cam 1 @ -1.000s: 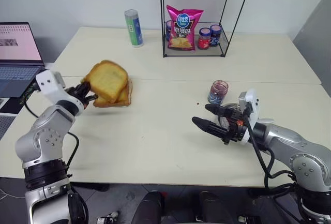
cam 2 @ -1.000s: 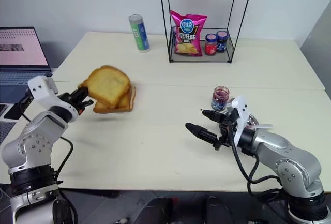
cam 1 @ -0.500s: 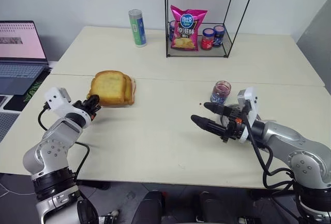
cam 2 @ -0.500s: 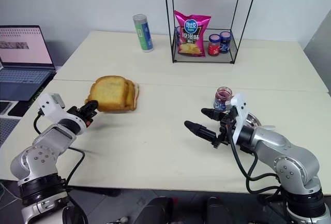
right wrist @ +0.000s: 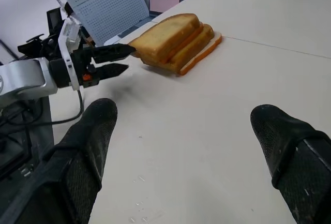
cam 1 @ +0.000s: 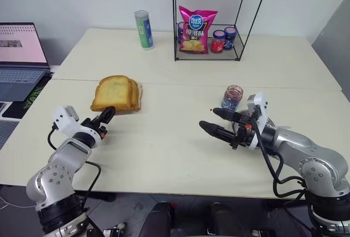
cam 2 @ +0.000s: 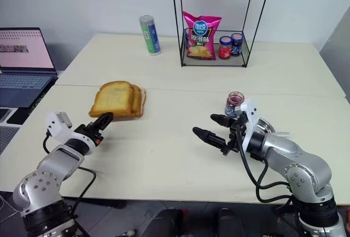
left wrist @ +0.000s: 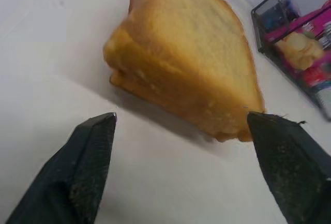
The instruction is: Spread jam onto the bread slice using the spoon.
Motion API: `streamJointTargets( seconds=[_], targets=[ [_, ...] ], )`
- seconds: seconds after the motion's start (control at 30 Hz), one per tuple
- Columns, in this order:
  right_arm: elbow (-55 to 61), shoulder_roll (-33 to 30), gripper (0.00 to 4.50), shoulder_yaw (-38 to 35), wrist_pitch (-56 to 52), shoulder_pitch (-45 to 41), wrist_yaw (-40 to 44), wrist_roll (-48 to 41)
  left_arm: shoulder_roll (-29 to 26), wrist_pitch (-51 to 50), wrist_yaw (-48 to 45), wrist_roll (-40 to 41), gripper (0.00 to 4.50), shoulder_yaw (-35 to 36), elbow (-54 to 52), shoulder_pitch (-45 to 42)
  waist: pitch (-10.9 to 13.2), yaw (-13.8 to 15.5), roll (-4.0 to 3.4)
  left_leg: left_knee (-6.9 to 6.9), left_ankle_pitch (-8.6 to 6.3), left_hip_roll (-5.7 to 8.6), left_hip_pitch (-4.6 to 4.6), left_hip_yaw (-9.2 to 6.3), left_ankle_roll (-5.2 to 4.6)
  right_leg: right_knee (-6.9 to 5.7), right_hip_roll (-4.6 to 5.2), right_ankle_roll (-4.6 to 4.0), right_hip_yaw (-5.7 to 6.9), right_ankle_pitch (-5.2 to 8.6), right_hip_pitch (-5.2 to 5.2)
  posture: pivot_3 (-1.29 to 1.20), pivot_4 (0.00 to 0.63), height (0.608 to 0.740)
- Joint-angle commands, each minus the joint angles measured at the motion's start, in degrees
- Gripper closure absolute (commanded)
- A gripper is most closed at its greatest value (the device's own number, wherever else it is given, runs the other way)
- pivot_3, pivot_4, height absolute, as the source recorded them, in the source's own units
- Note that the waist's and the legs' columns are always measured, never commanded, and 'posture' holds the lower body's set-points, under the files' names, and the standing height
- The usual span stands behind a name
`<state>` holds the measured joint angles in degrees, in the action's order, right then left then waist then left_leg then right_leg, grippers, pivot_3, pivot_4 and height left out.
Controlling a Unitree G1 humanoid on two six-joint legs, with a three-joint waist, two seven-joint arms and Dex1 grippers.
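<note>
My gripper will carry the spoon over, and the jam (cam 1: 231, 100) will stick to the spoon in a clump as it goes, because red jam is smeared on the open jar's glass (cam 1: 234, 91).
The golden-brown bread slice (cam 1: 115, 89) lies on top of a small stack of other slices at the left of the table. My left gripper (cam 1: 106, 117) sits just in front of the stack, open and empty. In the left wrist view its fingers (left wrist: 88, 151) stand wide apart and short of the bread slice (left wrist: 191, 53). The jam (cam 1: 232, 97) is in a small clear jar right of centre. My right gripper (cam 1: 209, 117) hovers open and empty beside that jar, pointing left. The spoon's (cam 2: 278, 134) silvery handle pokes out behind my right hand, above a mostly hidden steel dish (cam 2: 264, 123).
A black wire rack (cam 1: 243, 7) at the back holds a pink chip bag (cam 1: 195, 29) and three blue-lidded jars (cam 1: 224, 39), one partly behind the bag. A green-blue can (cam 1: 143, 29) stands to its left. An open laptop (cam 1: 19, 51) is at the far left. Bare tabletop lies between my grippers.
My left gripper lowered the bread slice onto the stack, opened and drew back from it. The right gripper stayed put. The camera shifted slightly.
</note>
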<state>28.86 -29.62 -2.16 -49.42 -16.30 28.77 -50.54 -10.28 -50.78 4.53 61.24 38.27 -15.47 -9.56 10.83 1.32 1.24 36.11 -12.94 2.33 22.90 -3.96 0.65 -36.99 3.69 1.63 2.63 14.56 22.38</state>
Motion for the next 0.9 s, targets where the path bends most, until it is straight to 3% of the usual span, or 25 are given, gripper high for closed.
streamJointTargets(
  seconds=[0.03,0.13,0.33,0.9],
  targets=[
    [0.7,0.0,0.00,-0.2,0.9,-1.2,1.3,-0.1,3.7,4.1,1.6,8.4,0.40,1.4,-3.4,0.1,0.0,0.1,0.05,0.00,0.00,-0.02,0.01,-0.02,0.00,-0.01,-0.03,0.01,0.02,0.00,0.01,0.00,0.150,0.740],
    [0.1,-0.3,0.00,-0.1,0.8,-1.8,1.9,0.2,5.2,7.6,1.9,12.3,0.40,2.5,-0.2,-1.4,0.0,0.1,0.05,0.02,0.01,-0.05,-0.01,-0.08,0.02,-0.06,-0.09,0.05,0.10,0.03,0.00,0.00,0.150,0.740],
    [-0.9,-0.5,0.00,-0.1,0.6,-3.5,2.5,0.4,4.4,12.8,-0.4,10.5,0.40,0.3,5.7,-4.0,0.0,0.0,0.04,0.09,0.03,-0.03,-0.05,0.01,-0.01,-0.04,-0.17,0.09,0.02,0.00,-0.07,0.00,0.150,0.740],
    [0.8,-1.0,0.00,-1.1,0.6,-2.4,1.0,0.1,3.1,16.3,1.1,11.0,0.40,-2.8,10.5,-6.6,0.0,0.0,0.05,0.09,0.02,-0.05,-0.03,-0.02,-0.02,-0.03,-0.22,0.09,0.03,-0.01,-0.06,0.00,0.150,0.740]
  ],
)
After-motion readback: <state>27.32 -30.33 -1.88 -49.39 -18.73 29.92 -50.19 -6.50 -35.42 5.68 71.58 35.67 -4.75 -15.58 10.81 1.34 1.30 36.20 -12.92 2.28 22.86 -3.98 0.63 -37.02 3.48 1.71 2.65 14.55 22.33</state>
